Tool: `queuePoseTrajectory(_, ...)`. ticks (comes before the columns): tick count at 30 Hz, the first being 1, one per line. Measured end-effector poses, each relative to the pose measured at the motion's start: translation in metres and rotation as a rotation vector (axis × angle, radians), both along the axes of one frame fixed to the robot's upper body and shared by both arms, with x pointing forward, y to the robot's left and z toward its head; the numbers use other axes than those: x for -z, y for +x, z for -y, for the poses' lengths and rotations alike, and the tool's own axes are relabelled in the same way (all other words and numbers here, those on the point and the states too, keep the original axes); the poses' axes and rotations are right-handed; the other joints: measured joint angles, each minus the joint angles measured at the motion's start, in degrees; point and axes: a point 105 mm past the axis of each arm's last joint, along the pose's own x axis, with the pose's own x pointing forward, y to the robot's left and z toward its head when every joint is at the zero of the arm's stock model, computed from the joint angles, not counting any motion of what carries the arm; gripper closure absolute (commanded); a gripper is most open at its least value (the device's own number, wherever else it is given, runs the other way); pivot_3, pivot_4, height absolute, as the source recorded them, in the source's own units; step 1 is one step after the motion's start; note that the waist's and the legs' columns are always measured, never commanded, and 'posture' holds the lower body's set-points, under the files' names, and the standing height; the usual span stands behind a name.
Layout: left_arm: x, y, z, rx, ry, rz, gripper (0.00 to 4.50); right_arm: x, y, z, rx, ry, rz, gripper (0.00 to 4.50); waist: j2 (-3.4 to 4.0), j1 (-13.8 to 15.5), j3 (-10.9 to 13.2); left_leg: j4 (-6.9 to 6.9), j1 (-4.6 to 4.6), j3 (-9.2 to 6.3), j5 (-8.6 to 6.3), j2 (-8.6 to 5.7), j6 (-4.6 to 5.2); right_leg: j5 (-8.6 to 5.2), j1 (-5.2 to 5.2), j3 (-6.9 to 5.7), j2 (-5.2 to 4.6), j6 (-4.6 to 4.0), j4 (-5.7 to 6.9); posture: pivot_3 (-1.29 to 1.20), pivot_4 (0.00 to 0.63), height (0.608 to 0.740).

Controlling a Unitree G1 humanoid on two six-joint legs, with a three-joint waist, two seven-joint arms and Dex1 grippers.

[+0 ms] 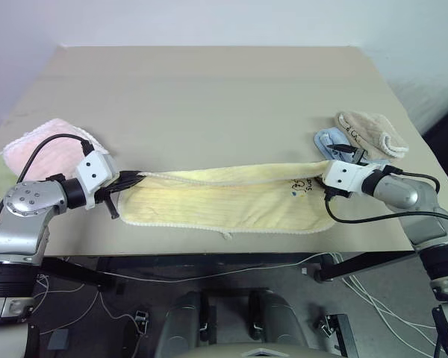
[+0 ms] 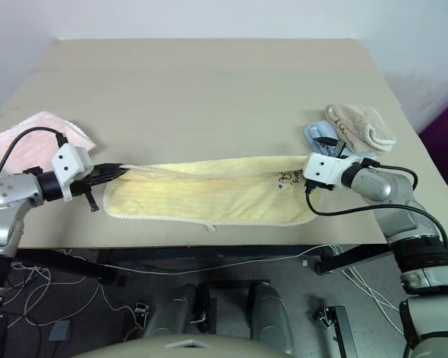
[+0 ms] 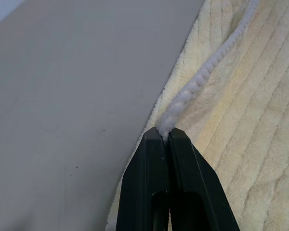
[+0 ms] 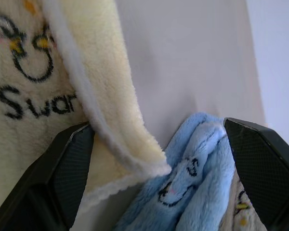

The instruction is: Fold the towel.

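I expect the pale yellow towel [image 1: 218, 210] to straighten along the towel's whitish edging [image 1: 224, 183], which curls back toward my base in a loose bow, when I pull the towel's corners apart.
The pale yellow towel [image 1: 224, 201] lies stretched along the table's front edge, with small dark lettering near its right end. My left gripper [image 1: 134, 177] is shut on the whitish edging at the towel's upper left corner; the left wrist view shows the cord-like edging [image 3: 197, 82] pinched at the fingertips. My right gripper [image 4: 156, 126] stands open at the towel's right end. The towel's upper right corner [image 4: 101, 57] hangs loose between the two wide-apart fingers, not clamped.
A blue towel [image 4: 197, 168] lies folded just right of the yellow corner, partly between the right gripper's fingers, with a beige towel [image 1: 373, 130] behind it. A pink towel [image 1: 41, 145] sits at the table's left edge. The tan table [image 1: 209, 97] stretches bare toward the back.
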Motion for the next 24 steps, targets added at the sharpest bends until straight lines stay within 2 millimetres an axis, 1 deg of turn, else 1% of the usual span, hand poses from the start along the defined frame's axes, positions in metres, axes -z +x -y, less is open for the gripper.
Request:
queuePoseTrajectory(1,0.0011,-0.0004,-0.0004,-0.003,0.0,-0.003,4.47,0.0006,0.0011,-0.0002,-0.006,-0.017,0.009,0.0,0.0,0.0,0.0,0.0,0.0,0.0,0.0,0.0,0.0,0.0,0.0,0.0,0.0,0.0,0.01,0.0,0.15,0.74)
queuePoseTrajectory(4,0.003,-0.001,-0.0007,-0.008,-0.001,-0.006,4.5,0.0009,0.0025,-0.001,-0.019,-0.042,0.022,0.59,0.0,-0.1,0.0,0.0,0.01,0.0,0.01,0.01,-0.01,0.0,0.0,0.01,0.01,0.0,0.01,0.0,0.15,0.74)
queuePoseTrajectory(8,0.0047,-0.002,-0.0008,-0.011,0.001,-0.009,4.5,0.0082,0.0013,-0.0029,-0.038,-0.07,0.003,1.93,0.0,-0.1,0.0,0.0,0.01,0.01,0.01,0.01,-0.01,0.0,0.0,0.01,0.01,0.0,0.01,0.0,0.15,0.74)
queuePoseTrajectory(15,0.0068,-0.0024,-0.0005,-0.015,-0.005,-0.012,4.5,0.0089,0.0005,-0.0041,-0.05,-0.077,-0.002,4.33,0.0,-0.1,0.0,0.0,0.01,0.01,0.01,0.01,-0.01,0.0,0.0,0.01,0.01,0.0,0.01,0.0,0.15,0.74)
queuePoseTrajectory(16,0.0069,-0.0022,-0.0005,-0.017,-0.007,-0.011,4.5,0.0089,0.0005,-0.0042,-0.051,-0.077,-0.002,4.43,0.0,-0.1,0.0,0.0,0.01,0.01,0.01,0.01,-0.01,0.0,0.0,0.01,0.01,0.0,0.01,0.0,0.15,0.74)
queuePoseTrajectory(21,0.0075,-0.0003,0.0008,-0.032,-0.028,-0.001,4.5,0.0079,0.0008,-0.0041,-0.048,-0.074,0.005,4.43,0.0,-0.1,0.0,0.0,0.01,0.01,0.01,0.01,-0.01,0.0,0.0,0.01,0.0,0.0,0.02,0.0,0.15,0.74)
queuePoseTrajectory(24,0.004,0.0033,0.0008,-0.063,-0.092,0.025,4.5,0.0045,0.0021,-0.005,-0.045,-0.061,0.019,4.43,0.0,-0.1,0.0,0.0,0.01,0.01,0.01,0.01,-0.01,0.0,0.0,0.02,0.01,0.0,0.02,0.0,0.15,0.74)
